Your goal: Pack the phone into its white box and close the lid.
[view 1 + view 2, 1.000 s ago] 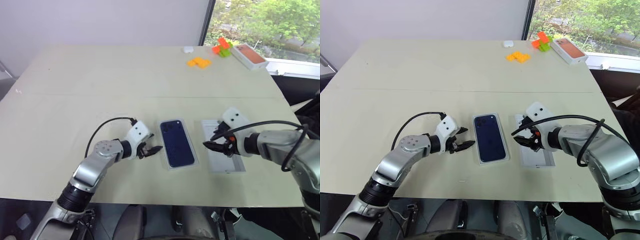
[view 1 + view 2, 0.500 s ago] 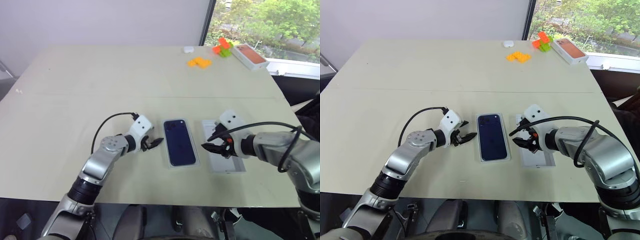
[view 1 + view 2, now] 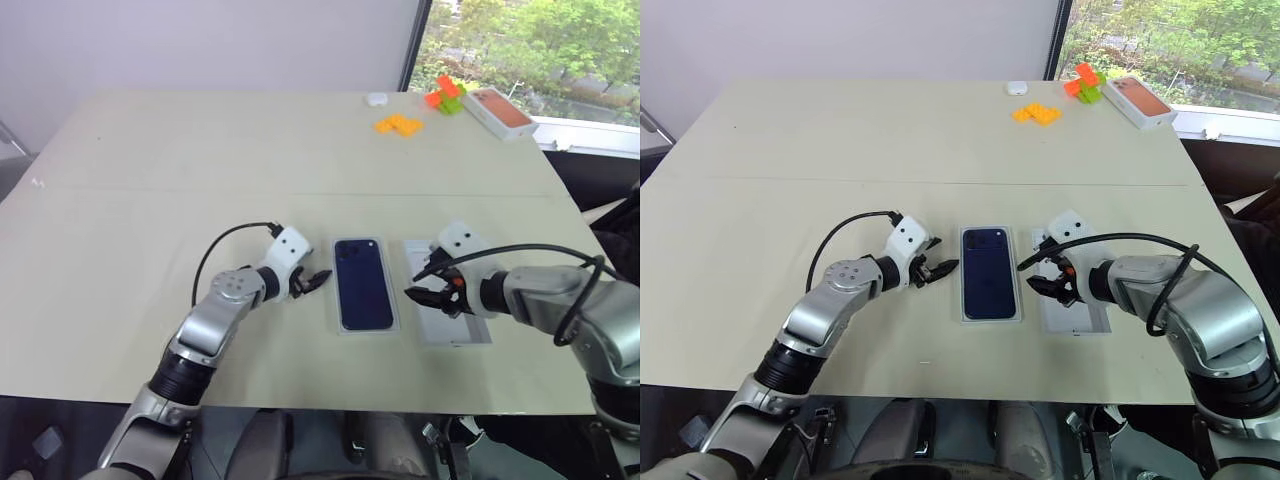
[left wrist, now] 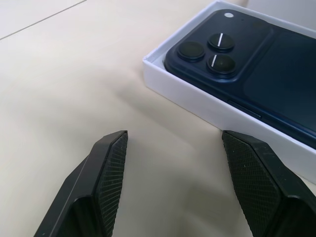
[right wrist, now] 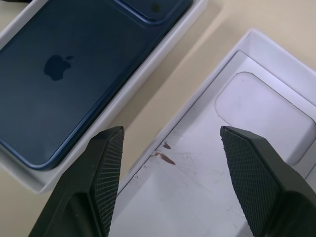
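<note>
The far box point(image 3: 501, 111) has an orange-pink phone on its top, so I expect the hidden side of the lid point(image 3: 446, 325) to show a printed phone when I turn the lid over.
The dark navy phone point(image 3: 362, 283) lies back up inside the shallow white box point(image 4: 197, 106) near the table's front middle. My left gripper point(image 3: 317, 281) is open just left of the box's far left corner, one fingertip very close to the wall; I cannot tell if it touches. To the right of the box lies the lid point(image 3: 452, 325), hollow white side up, with a thin insert point(image 5: 266, 111) with an oval recess in it. My right gripper point(image 3: 415, 296) hovers open over the lid's left wall, between lid and box, holding nothing.
Far back right are orange blocks point(image 3: 398, 124), an orange-and-green toy point(image 3: 444, 95), a small white object point(image 3: 376, 98) and a box printed with an orange-pink phone point(image 3: 497, 110). The table's front edge point(image 3: 330, 408) runs close below the box and lid.
My left gripper has moved right and a little farther away along the box's left side. The box with the phone has shifted slightly right and straightened. The right gripper has hardly moved.
</note>
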You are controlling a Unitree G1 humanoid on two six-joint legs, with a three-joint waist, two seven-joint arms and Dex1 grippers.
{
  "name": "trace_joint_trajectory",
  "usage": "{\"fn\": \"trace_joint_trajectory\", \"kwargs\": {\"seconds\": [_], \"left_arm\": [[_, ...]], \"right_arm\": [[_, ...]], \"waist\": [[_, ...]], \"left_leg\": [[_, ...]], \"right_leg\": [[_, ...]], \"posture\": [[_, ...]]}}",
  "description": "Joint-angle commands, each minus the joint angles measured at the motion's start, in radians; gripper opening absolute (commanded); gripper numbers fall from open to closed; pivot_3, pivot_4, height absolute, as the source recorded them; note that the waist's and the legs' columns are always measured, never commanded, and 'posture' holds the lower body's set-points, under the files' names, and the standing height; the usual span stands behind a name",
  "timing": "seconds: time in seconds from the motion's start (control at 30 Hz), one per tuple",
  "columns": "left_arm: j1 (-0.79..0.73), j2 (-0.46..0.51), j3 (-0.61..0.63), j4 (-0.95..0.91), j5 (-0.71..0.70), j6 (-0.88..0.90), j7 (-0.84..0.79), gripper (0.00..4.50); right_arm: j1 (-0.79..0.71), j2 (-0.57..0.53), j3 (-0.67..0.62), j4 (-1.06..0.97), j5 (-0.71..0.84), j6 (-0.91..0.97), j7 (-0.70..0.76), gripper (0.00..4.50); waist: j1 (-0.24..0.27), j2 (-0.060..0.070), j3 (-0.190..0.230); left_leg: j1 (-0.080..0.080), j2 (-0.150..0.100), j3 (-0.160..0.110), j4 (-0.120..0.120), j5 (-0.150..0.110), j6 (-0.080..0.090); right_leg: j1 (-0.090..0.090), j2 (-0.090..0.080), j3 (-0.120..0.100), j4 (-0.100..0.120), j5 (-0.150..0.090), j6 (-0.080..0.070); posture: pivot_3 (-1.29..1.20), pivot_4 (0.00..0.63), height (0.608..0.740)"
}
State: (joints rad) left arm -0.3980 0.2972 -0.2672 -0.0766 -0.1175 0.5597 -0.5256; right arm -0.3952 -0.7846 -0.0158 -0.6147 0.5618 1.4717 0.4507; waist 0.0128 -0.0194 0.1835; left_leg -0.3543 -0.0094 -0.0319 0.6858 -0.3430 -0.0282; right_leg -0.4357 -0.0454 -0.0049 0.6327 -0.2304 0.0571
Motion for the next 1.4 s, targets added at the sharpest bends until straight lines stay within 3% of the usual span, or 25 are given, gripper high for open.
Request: {"fn": "trace_joint_trajectory", "kwargs": {"seconds": [0.03,0.33,0.53,0.67,0.77,0.9,0.93,1.2,1.3,1.4], "left_arm": [[-0.004,-0.002,0.036,-0.020,0.001,-0.019,0.015,3.25],[0.082,0.089,0.133,-0.200,-0.134,0.029,-0.108,3.25],[0.151,0.191,0.114,-0.309,-0.170,0.024,-0.199,3.25],[0.170,0.206,0.104,-0.350,-0.180,0.020,-0.215,3.25],[0.171,0.202,0.098,-0.353,-0.185,0.026,-0.213,3.25],[0.169,0.201,0.102,-0.349,-0.194,0.027,-0.208,3.25],[0.168,0.199,0.110,-0.347,-0.200,0.030,-0.207,3.25],[0.170,0.212,0.170,-0.338,-0.233,0.047,-0.192,3.25],[0.176,0.225,0.213,-0.314,-0.240,0.041,-0.182,3.25],[0.177,0.241,0.275,-0.262,-0.238,0.022,-0.170,3.25]], "right_arm": [[-0.022,0.022,-0.024,0.005,-0.014,0.040,-0.033,3.24],[-0.065,0.127,-0.052,0.043,-0.053,0.142,-0.132,3.24],[-0.057,0.148,-0.041,0.072,-0.052,0.143,-0.209,3.24],[-0.043,0.151,-0.043,0.075,-0.019,0.143,-0.237,3.24],[-0.025,0.155,-0.041,0.072,0.009,0.143,-0.264,2.37],[-0.015,0.158,-0.049,0.070,0.048,0.143,-0.295,0.32],[-0.014,0.159,-0.055,0.073,0.056,0.143,-0.304,0.05],[-0.099,0.200,-0.186,0.133,0.122,0.143,-0.384,0.05],[-0.174,0.200,-0.263,0.169,0.233,0.143,-0.380,0.05],[-0.277,0.215,-0.352,0.226,0.439,0.143,-0.399,0.05]], "waist": [[0.000,0.000,0.000],[-0.002,0.001,0.000],[-0.001,0.001,0.000],[-0.001,0.001,-0.001],[-0.002,0.001,-0.001],[-0.003,0.001,-0.001],[-0.004,0.001,-0.001],[-0.009,0.001,-0.001],[-0.014,0.001,0.000],[-0.021,0.001,0.000]], "left_leg": [[0.000,0.000,0.000,0.000,0.000,0.000],[0.000,0.001,0.000,0.000,0.000,0.000],[-0.001,0.000,0.000,0.000,0.000,0.000],[-0.001,-0.001,0.000,0.000,0.000,0.000],[-0.001,-0.001,0.000,0.000,0.000,0.000],[0.000,0.000,0.000,0.000,0.000,0.000],[0.000,0.000,0.000,0.000,0.000,0.000],[0.000,0.001,0.000,0.000,0.000,0.000],[0.000,0.001,0.001,0.000,0.000,0.000],[0.000,0.001,0.000,-0.001,0.000,0.000]], "right_leg": [[0.000,0.000,0.000,0.000,0.000,0.000],[-0.001,0.000,0.000,0.000,0.000,0.000],[-0.001,0.000,0.000,0.000,0.000,0.000],[-0.001,-0.001,0.000,0.000,0.000,0.000],[0.000,-0.001,0.000,0.000,0.000,0.000],[0.000,0.000,0.000,0.000,0.000,0.000],[0.000,0.000,0.000,0.000,0.000,0.000],[0.000,0.001,0.000,0.000,0.000,0.000],[0.000,0.001,0.001,0.000,0.000,-0.001],[0.000,0.002,0.000,0.000,0.000,-0.001]], "posture": [[0.00,0.150,0.740],[0.00,0.150,0.740],[0.00,0.150,0.740],[0.00,0.150,0.740],[0.00,0.150,0.740],[0.00,0.150,0.740],[0.00,0.150,0.740],[0.00,0.150,0.740],[0.00,0.150,0.740],[0.00,0.150,0.740]]}}
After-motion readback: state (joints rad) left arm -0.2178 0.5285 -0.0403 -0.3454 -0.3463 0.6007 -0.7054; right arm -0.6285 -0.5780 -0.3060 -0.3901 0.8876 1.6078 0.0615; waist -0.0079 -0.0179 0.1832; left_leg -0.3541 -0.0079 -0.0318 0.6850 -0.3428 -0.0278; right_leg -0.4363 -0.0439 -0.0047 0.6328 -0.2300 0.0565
